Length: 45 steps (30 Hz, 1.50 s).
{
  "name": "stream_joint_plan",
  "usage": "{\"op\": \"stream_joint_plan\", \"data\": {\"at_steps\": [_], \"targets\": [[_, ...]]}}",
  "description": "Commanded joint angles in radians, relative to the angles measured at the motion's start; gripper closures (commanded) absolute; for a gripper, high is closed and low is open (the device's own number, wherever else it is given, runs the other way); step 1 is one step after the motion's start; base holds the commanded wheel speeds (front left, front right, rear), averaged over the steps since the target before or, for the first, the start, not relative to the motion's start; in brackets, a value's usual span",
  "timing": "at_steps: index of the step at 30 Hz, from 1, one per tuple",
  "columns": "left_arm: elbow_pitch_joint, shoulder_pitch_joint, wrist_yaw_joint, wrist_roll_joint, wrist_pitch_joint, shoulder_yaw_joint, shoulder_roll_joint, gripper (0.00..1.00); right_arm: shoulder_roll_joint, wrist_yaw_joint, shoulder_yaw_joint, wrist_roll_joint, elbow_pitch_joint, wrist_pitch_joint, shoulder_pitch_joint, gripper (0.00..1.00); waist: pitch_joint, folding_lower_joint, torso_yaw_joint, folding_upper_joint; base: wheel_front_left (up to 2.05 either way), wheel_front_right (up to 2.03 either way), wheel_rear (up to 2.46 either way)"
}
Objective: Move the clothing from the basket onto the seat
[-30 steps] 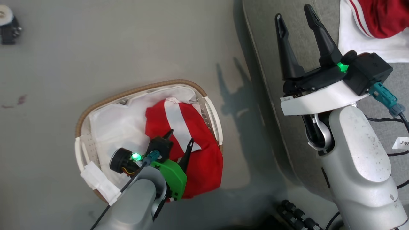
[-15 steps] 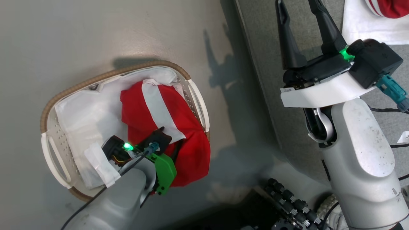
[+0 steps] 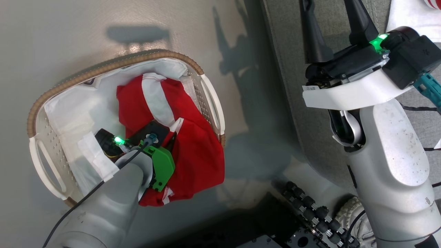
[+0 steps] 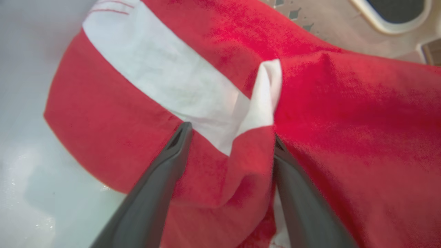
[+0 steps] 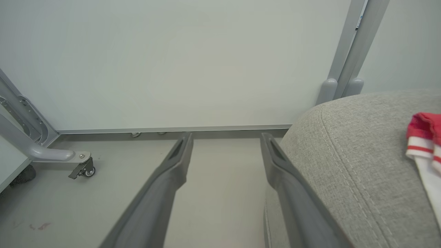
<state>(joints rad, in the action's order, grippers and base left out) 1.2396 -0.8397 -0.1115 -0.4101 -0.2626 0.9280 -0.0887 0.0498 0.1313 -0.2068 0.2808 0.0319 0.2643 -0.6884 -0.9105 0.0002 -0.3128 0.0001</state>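
Note:
The red garment [image 3: 194, 144] rests loosely on top of the spread white cloth [image 3: 99, 105], so the garment will come away by itself when the robot lifts its fold.
The white basket [image 3: 113, 63] with its brown woven rim stands on the floor at the left. In it lies a red garment with a white stripe [image 3: 196, 155], spilling over the near rim. My left gripper [image 4: 230, 132] is pressed down into this garment, open, with a raised fold of red and white cloth [image 4: 255, 103] between its fingers. The grey seat [image 3: 293, 86] fills the upper right. My right gripper [image 5: 225, 137] hovers open by the seat's edge with nothing between its fingers. Another red and white garment [image 5: 423, 137] lies on the seat.
My wheeled base with black rollers [image 3: 310, 213] sits near the bottom, between basket and seat. Black cables [image 3: 420, 108] trail over the seat at the right. Beyond the seat are a pale wall and a metal frame leg with a caster [image 5: 82, 168].
The head camera has shifted, so the whole picture has slid. My left gripper has sunk into the red garment, and cloth now bunches between its fingers. The right gripper stays open.

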Motion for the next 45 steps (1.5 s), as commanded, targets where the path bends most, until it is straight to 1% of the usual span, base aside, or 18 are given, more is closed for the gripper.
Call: {"op": "stream_joint_plan", "data": {"at_steps": [1, 3, 4, 6, 10, 14, 18, 20, 25, 31, 39, 45], "targets": [[0.011, -0.017, -0.006, 0.006, 0.014, 0.004, 0.001, 0.00, 0.003, -0.001, -0.002, 0.002, -0.003, 0.000, -0.012, 0.00, 0.001, -0.0002, -0.001, -0.0001, 0.00, 0.00, 0.00], [0.022, -0.015, -0.012, -0.006, 0.029, 0.010, 0.003, 0.00, 0.003, -0.001, -0.004, 0.005, -0.003, 0.000, -0.013, 0.00, 0.003, -0.0002, 0.000, -0.0001, 0.00, 0.00, 0.00], [0.025, -0.011, -0.013, -0.011, 0.034, 0.013, 0.005, 0.13, 0.003, -0.001, -0.005, 0.005, -0.002, 0.000, -0.012, 0.00, 0.006, -0.0002, 0.000, -0.0001, 0.00, 0.00, 0.00], [0.031, 0.002, -0.017, -0.018, 0.041, 0.022, 0.008, 1.00, 0.003, -0.001, -0.006, 0.004, 0.004, 0.000, -0.008, 0.00, 0.015, -0.0002, 0.003, -0.0001, 0.00, 0.00, 0.00], [0.039, 0.039, -0.019, -0.051, 0.049, 0.026, 0.013, 1.00, 0.003, -0.001, -0.010, 0.003, 0.021, 0.000, 0.004, 0.00, 0.048, -0.0002, 0.010, -0.0001, 0.00, 0.00, 0.00], [0.027, 0.084, -0.020, -0.054, 0.014, 0.051, 0.020, 1.00, 0.003, -0.001, -0.016, 0.008, 0.055, 0.000, 0.028, 0.00, 0.124, -0.0002, 0.023, -0.0001, 0.00, 0.00, 0.00], [0.011, 0.127, -0.019, -0.090, -0.001, 0.020, 0.023, 1.00, 0.003, -0.001, -0.016, -0.006, 0.087, 0.000, 0.054, 0.00, 0.202, -0.0002, 0.047, -0.0001, 0.00, 0.00, 0.00], [-0.027, 0.142, -0.007, -0.103, -0.003, -0.002, 0.025, 1.00, 0.003, -0.001, -0.014, -0.013, 0.101, 0.000, 0.071, 0.00, 0.243, -0.0002, 0.062, -0.0001, 0.00, 0.00, 0.00], [-0.163, 0.223, 0.023, -0.101, -0.001, -0.073, 0.008, 1.00, 0.003, -0.001, -0.007, -0.027, 0.139, 0.000, 0.123, 0.00, 0.354, -0.0002, 0.101, -0.0001, 0.00, 0.00, 0.00], [-0.319, 0.331, 0.041, -0.076, -0.002, -0.185, 0.012, 1.00, 0.004, -0.001, 0.001, -0.045, 0.182, 0.000, 0.194, 0.00, 0.484, -0.0002, 0.153, -0.0001, 0.00, 0.00, 0.00], [-0.502, 0.457, 0.034, -0.003, -0.002, -0.334, 0.025, 1.00, 0.004, -0.001, 0.001, -0.052, 0.221, 0.000, 0.279, 0.00, 0.611, -0.0002, 0.199, -0.0001, 0.00, 0.00, 0.00], [-0.648, 0.530, 0.017, 0.046, -0.002, -0.435, 0.032, 1.00, 0.004, -0.001, 0.005, -0.055, 0.239, 0.000, 0.340, 0.00, 0.690, -0.0002, 0.220, -0.0001, 0.00, 0.00, 0.00]]}}
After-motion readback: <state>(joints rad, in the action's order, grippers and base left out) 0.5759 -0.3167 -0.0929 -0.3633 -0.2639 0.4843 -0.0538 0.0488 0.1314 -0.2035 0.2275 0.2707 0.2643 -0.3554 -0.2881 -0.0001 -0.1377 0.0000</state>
